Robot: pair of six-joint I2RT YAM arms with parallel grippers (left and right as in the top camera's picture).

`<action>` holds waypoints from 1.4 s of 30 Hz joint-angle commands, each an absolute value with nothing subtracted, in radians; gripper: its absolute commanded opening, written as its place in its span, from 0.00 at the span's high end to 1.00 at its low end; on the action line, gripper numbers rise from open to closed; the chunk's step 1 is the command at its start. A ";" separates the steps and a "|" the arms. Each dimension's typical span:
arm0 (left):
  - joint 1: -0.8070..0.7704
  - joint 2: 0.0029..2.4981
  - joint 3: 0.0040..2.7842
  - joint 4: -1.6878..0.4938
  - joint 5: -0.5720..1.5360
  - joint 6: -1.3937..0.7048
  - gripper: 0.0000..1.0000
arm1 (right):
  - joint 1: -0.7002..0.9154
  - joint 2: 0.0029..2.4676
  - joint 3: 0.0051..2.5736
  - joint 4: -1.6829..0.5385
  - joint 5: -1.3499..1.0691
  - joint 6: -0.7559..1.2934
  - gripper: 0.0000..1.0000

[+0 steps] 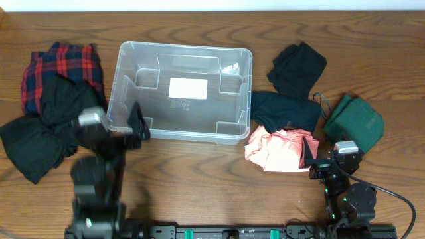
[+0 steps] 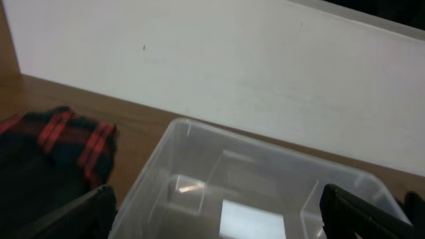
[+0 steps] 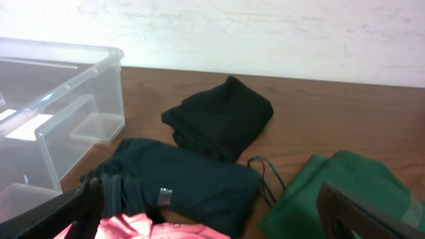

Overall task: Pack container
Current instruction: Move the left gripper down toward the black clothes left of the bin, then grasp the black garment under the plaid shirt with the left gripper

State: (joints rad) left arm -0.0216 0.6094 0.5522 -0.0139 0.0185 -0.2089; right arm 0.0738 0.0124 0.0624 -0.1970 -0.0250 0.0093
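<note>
My empty left gripper should move back from the container and first grab the black garment's outer edge (image 1: 20,147), since that garment lies over the red plaid (image 1: 61,82) garment.
The clear plastic container (image 1: 186,48) stands in the middle of the table with nothing in it, and the white label (image 1: 187,87) shows on its bottom. My left gripper (image 1: 118,126) is open and empty at the container's near left corner. In the left wrist view the container (image 2: 199,143) fills the space between the spread fingers (image 2: 216,222). My right gripper (image 1: 329,162) is open and empty, just to the right of a pink garment (image 1: 279,149). In the right wrist view its fingers (image 3: 212,222) frame a dark garment (image 3: 192,182).
A red plaid garment (image 1: 63,70) and a black one (image 1: 40,136) lie left of the container. On the right lie a black garment (image 1: 299,66), a dark one (image 1: 285,111) and a green one (image 1: 355,119). A wall (image 2: 265,66) stands behind the table.
</note>
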 commanded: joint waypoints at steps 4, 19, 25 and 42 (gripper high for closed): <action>-0.010 1.113 0.948 -0.089 0.008 -0.165 0.02 | 0.070 0.007 0.058 -0.195 -0.015 -0.005 0.01; 0.274 1.312 1.253 -0.340 -0.072 -0.376 0.02 | 0.070 0.007 0.058 -0.195 -0.015 -0.005 0.01; 0.572 1.243 1.253 -0.639 -0.034 -0.420 0.02 | 0.070 0.007 0.058 -0.195 -0.015 -0.005 0.01; 1.097 1.411 1.246 -0.978 0.171 -0.156 0.02 | 0.070 0.007 0.058 -0.194 0.048 -0.162 0.01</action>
